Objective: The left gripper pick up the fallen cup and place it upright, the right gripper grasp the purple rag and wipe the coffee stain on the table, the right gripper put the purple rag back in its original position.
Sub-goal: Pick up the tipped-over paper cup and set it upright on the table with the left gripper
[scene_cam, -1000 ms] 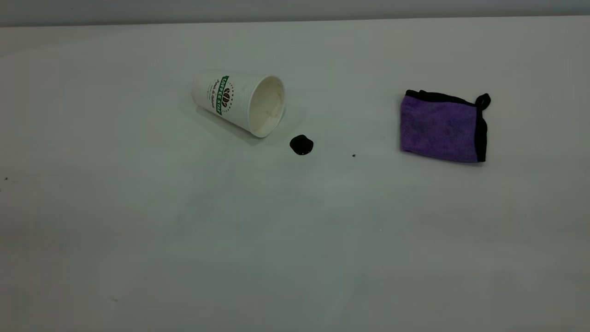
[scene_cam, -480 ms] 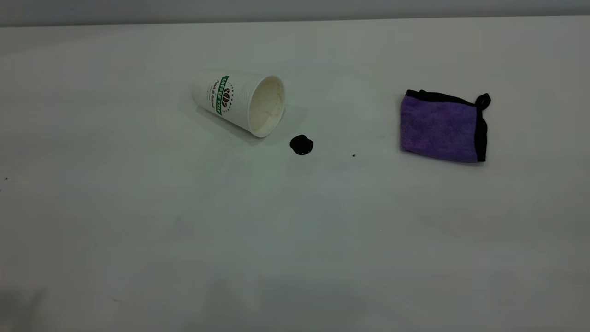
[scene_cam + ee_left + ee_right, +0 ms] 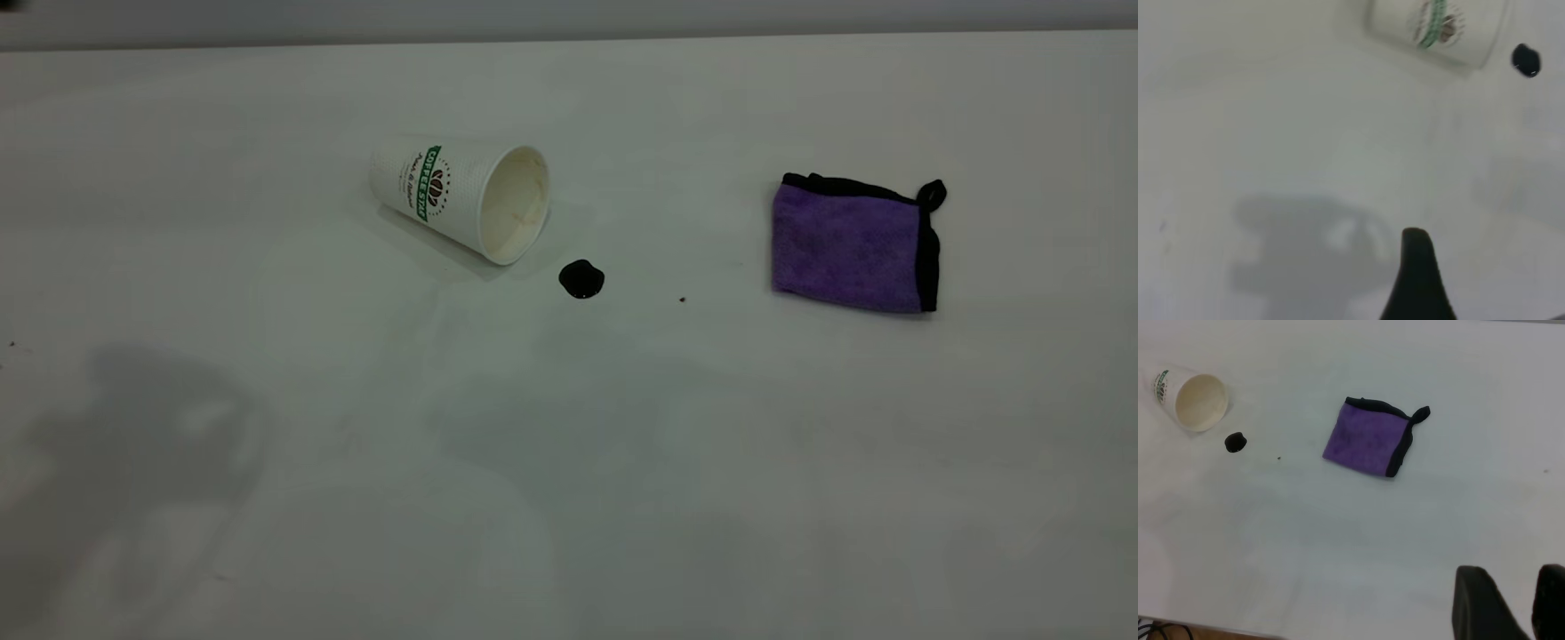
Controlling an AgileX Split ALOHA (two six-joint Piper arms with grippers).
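My left gripper should go on toward the cup's open end (image 3: 513, 206) and close there, since the cup lying free (image 3: 443, 194) has its rim open to my wide fingers.
The cup (image 3: 462, 197) lies on its side on the table (image 3: 267, 498), its mouth facing the coffee stain (image 3: 581, 279) just beside its rim. The purple rag (image 3: 851, 246) lies folded flat to the right, apart from the stain. Neither gripper shows in the exterior view; only their shadows fall on the near table. In the left wrist view, my left gripper (image 3: 1491, 280) hangs over bare table short of the cup (image 3: 1438, 30) and stain (image 3: 1525, 60), with one black finger (image 3: 1418, 273) showing, jaws wide and empty. My right gripper (image 3: 1511, 577) hovers well short of the rag (image 3: 1368, 439), jaws slightly apart and empty.
A tiny dark speck (image 3: 682, 300) lies between the stain and the rag. The table's far edge (image 3: 569, 40) meets a grey wall. The right wrist view shows the table's near edge (image 3: 1205, 623) with a cable below it.
Dark arm shadows have spread over the near left and near middle of the table. The cup, stain and rag have not moved.
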